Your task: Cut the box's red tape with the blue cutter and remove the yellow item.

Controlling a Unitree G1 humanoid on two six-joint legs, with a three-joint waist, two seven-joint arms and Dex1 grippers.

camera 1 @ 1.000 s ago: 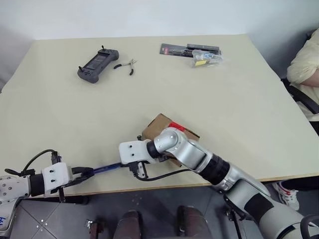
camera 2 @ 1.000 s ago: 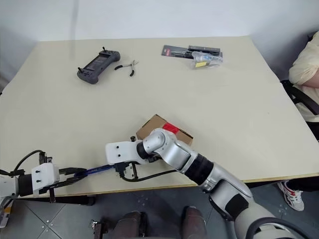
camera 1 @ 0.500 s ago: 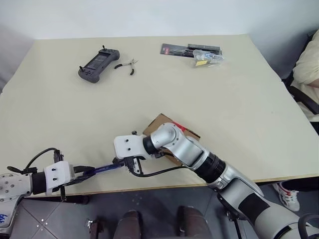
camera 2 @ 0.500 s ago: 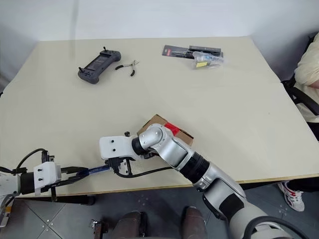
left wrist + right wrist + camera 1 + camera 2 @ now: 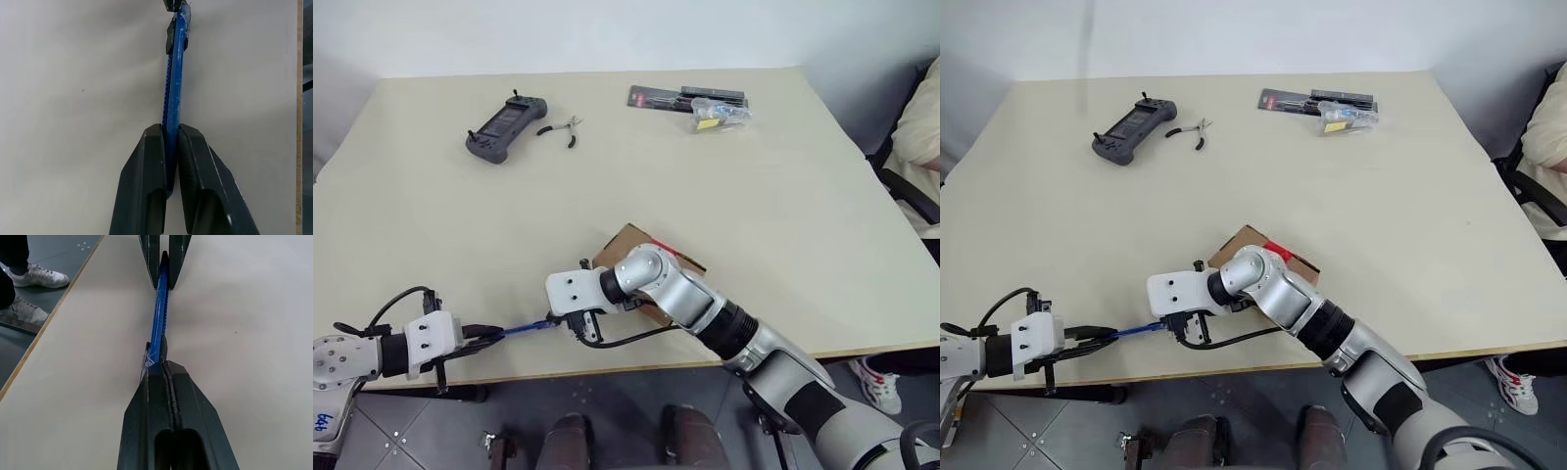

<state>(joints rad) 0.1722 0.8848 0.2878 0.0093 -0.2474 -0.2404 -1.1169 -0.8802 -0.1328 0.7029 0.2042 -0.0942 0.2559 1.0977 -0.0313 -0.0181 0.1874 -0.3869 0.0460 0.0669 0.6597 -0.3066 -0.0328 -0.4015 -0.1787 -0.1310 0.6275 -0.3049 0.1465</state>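
Note:
Only the blade end of the blue cutter (image 5: 169, 190) is between my left gripper's fingers, so next the gripper opens and closes again further along the cutter's blue body (image 5: 173, 105) first.
The blue cutter (image 5: 524, 328) hangs just above the table near its front edge, stretched between both grippers. My left gripper (image 5: 494, 335) is shut on one end of it; in the left wrist view its fingers (image 5: 146, 166) clamp the blue shaft (image 5: 175, 83). My right gripper (image 5: 558, 320) is shut on the other end, where the cutter (image 5: 160, 318) meets the closed fingertips (image 5: 151, 382). The brown box (image 5: 625, 245) lies behind the right wrist, partly covered by it. The red tape (image 5: 663, 248) peeks out on top of the box. The yellow label on the clear packet is visible.
At the far left lie a dark handheld controller (image 5: 506, 125) and small pliers (image 5: 563, 129). Flat packets (image 5: 685, 97) and a clear packet with a yellow label (image 5: 717, 117) lie at the far right. A person (image 5: 920, 127) sits past the table's right edge.
My right gripper's fingers have shifted slightly left onto the cutter's end. The left gripper has moved slightly right, and the box stays where it was.

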